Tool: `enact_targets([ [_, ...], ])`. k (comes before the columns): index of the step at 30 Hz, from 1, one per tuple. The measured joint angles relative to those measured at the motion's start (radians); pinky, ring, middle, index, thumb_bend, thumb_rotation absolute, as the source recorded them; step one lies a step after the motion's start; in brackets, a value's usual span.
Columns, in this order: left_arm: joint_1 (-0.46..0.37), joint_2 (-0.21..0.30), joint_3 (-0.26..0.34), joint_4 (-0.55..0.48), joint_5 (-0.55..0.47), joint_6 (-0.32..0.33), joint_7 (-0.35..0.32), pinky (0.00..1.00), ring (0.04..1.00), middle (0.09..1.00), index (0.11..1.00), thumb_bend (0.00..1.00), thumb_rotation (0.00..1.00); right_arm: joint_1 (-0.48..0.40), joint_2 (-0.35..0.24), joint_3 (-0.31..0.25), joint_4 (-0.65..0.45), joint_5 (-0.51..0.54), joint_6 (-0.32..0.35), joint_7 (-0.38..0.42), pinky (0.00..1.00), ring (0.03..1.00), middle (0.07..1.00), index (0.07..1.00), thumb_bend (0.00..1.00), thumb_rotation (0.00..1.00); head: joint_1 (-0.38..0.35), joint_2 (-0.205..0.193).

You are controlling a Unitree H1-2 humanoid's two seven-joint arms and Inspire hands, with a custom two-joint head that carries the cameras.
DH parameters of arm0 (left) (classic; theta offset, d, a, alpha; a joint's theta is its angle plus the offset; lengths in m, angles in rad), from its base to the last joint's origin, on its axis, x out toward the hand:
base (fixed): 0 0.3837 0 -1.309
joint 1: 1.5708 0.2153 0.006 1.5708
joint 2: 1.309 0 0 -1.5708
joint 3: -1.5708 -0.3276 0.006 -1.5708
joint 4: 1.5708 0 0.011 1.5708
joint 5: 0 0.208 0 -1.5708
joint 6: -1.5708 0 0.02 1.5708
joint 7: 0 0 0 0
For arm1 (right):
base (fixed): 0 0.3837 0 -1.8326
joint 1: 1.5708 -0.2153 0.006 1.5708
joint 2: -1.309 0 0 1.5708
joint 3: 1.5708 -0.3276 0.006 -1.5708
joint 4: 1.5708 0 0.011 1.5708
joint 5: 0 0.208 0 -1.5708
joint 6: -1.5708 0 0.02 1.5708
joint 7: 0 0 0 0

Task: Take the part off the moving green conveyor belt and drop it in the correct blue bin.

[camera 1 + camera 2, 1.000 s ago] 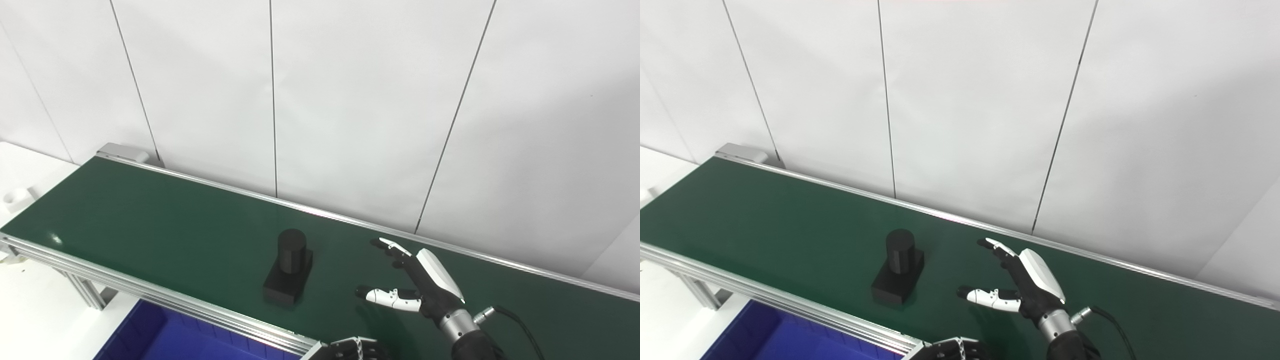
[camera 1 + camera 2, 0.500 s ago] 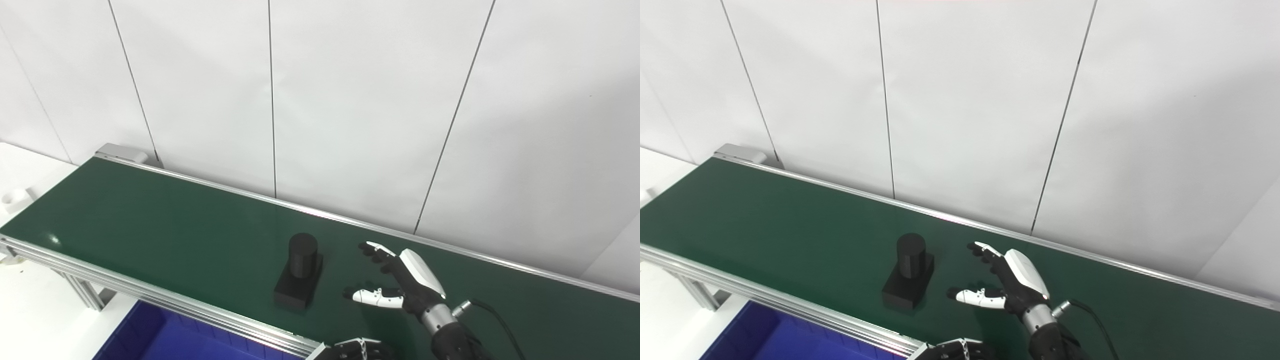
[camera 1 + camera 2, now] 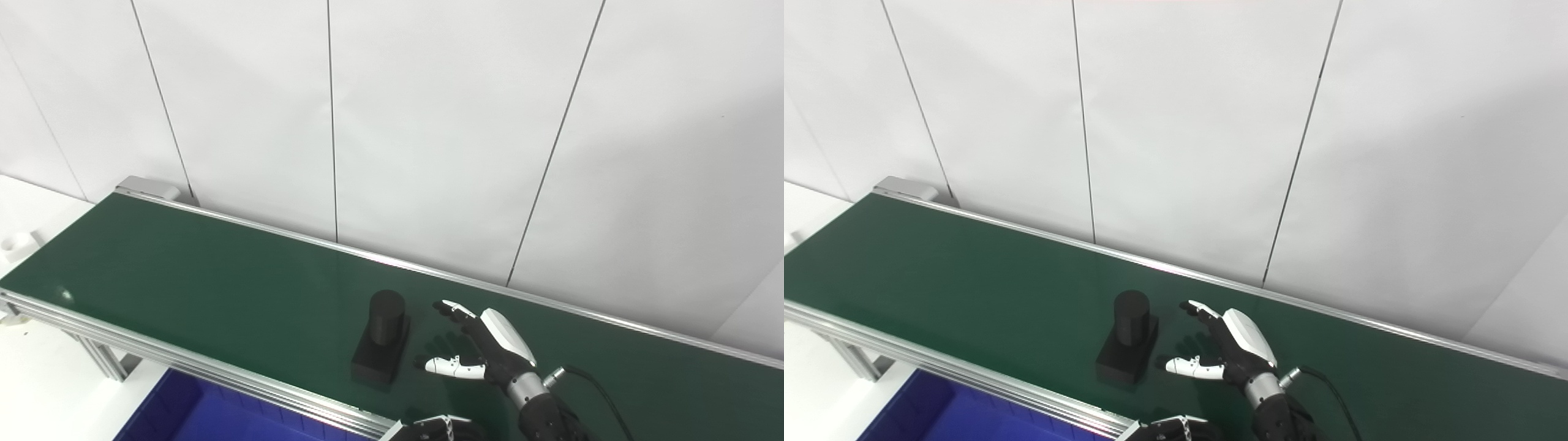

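Note:
My gripper will bring the oblong base (image 3: 376,364) along as one piece when it lifts the cylinder, because the two merge in the same black (image 3: 383,342) where they meet.
The part (image 3: 383,339) is black: a short cylinder standing upright on an oblong base, resting on the green conveyor belt (image 3: 184,269). My right hand (image 3: 484,346) hovers low over the belt just to the part's right, open, with fingers and thumb spread toward it and a small gap between them and the part. Only the knuckles of my left hand (image 3: 436,429) show at the bottom edge, over the belt's near edge. A blue bin (image 3: 184,416) sits below the rail at the lower left, largely out of frame.
Aluminium rails (image 3: 202,370) run along both long sides of the belt. A white panelled wall (image 3: 429,122) stands right behind the far rail. A white table surface with a small white fixture (image 3: 15,244) lies at the far left.
The part has ridden the belt to the right. My right hand has moved left and lower toward it, so the gap between them has shrunk a lot.

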Motion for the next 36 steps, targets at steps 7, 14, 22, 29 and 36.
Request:
enact_targets([
  [7,0.0,-0.009,-0.005,0.0,0.001,-0.003,0.001,0.68,0.7,0.703,0.689,1.0,0.04,-0.024,0.02,0.002,0.024,-0.003,0.0,-0.004,0.79,0.872,0.881,0.89,0.69,0.52,0.005,0.003],
  [14,0.0,-0.018,-0.011,-0.007,0.005,-0.003,0.012,0.67,0.693,0.699,0.69,1.0,0.04,-0.036,0.024,0.004,0.056,-0.007,0.0,-0.006,0.8,0.882,0.884,0.886,0.7,0.51,0.008,0.006],
  [22,0.0,-0.02,-0.024,-0.007,0.012,-0.005,0.026,0.67,0.689,0.697,0.69,1.0,0.04,-0.051,0.037,0.006,0.073,-0.01,-0.002,-0.025,0.81,0.878,0.873,0.874,0.71,0.51,0.014,0.008],
  [29,0.0,-0.024,-0.027,-0.003,0.015,-0.009,0.026,0.68,0.691,0.693,0.686,1.0,0.05,-0.051,0.042,0.017,0.087,-0.024,-0.008,-0.051,0.76,0.823,0.827,0.839,0.71,0.36,0.012,0.012],
  [36,0.0,-0.025,-0.027,-0.005,0.015,-0.01,0.026,0.68,0.691,0.696,0.686,1.0,0.07,-0.05,0.061,-0.008,0.115,-0.017,-0.059,-0.156,0.49,0.487,0.551,0.577,0.55,0.02,0.009,0.023],
])
